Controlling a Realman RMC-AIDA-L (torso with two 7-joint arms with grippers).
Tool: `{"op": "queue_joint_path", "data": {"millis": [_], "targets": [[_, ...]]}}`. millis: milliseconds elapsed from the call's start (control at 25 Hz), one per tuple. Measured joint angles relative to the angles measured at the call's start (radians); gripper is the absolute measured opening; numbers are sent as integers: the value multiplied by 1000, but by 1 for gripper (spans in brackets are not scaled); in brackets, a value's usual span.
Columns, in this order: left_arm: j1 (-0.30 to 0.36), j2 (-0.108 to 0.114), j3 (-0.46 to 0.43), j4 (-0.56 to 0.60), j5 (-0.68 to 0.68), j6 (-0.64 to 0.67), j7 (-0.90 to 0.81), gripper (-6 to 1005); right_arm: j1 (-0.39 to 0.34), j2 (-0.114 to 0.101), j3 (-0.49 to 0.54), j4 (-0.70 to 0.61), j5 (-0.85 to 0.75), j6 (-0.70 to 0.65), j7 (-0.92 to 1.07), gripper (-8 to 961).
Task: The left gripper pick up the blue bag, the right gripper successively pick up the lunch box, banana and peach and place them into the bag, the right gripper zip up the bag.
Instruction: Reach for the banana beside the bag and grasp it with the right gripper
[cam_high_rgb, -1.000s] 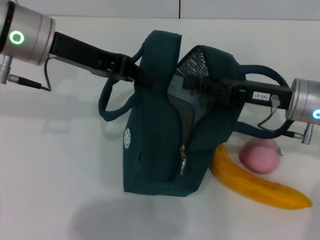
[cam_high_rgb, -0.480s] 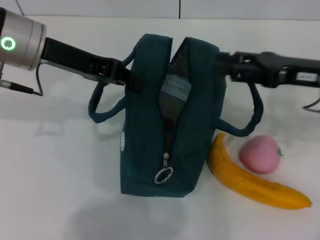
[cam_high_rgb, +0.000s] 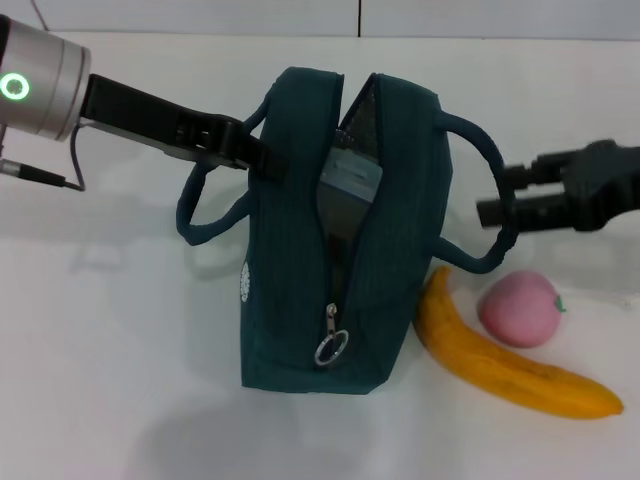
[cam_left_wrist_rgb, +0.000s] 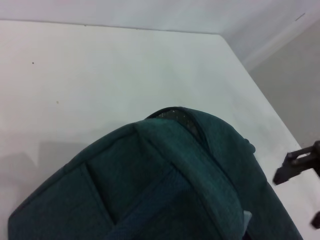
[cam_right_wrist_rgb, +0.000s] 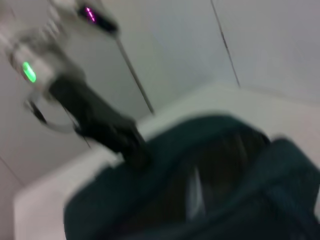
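Observation:
My right gripper keeps lowering to the banana's middle (cam_high_rgb: 487, 367), clear of the bag's handle, and closes there, with the lunch box (cam_high_rgb: 351, 174) inside the bag.
The blue bag (cam_high_rgb: 300, 290) stands upright mid-table, its top gaping and the zipper ring (cam_high_rgb: 331, 347) hanging low on the front. My left gripper (cam_high_rgb: 262, 160) is shut on the bag's upper left edge by one handle. The lunch box (cam_high_rgb: 351, 176) shows inside the bag's mouth. My right gripper (cam_high_rgb: 495, 192) hovers open and empty just right of the bag, at its right handle loop (cam_high_rgb: 478, 140). The banana (cam_high_rgb: 505, 362) lies on the table right of the bag, with the peach (cam_high_rgb: 518, 309) just behind it. The left wrist view shows the bag's fabric (cam_left_wrist_rgb: 165, 190) and the right gripper (cam_left_wrist_rgb: 300, 167) farther off.
A white table (cam_high_rgb: 120, 350) bears everything, with a pale wall behind it. The left arm's silver wrist with its green ring (cam_high_rgb: 15, 87) reaches in from the upper left. In the blurred right wrist view the left arm (cam_right_wrist_rgb: 100, 125) stands beyond the bag (cam_right_wrist_rgb: 210, 195).
My right gripper has come out of the bag's mouth and moved right, empty. The lunch box stays inside. The bag has swung upright, and the left gripper still holds it.

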Motion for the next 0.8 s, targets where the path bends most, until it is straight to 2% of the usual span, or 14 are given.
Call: {"op": "queue_joint_path", "data": {"millis": [80,120,160,240,400,560,800], "targets": [[2,0,0,-1,0,0,0,60,0,0,-45,-82,-87,-7,83,653],[5,0,0,-1,0,0,0,60,6,0,-111,-163,-191,-13,177,652],[5,0,0,-1,0,0,0,60,6,0,-111,-163,-191,-13,177,651],[7,0,0,-1,0,0,0,60,19,0,-181,-236,-290,-30,264,649],[6,0,0,-1,0,0,-1,60,79,1,-255,-310,-386,-118,395,646],[-5,0,0,-1,0,-4,-3,61,136,-1,-266,-286,-438,-166,464,642],[-8,0,0,-1,0,-7,-6,61,199,2,-322,-132,-456,-144,472,637]]}}
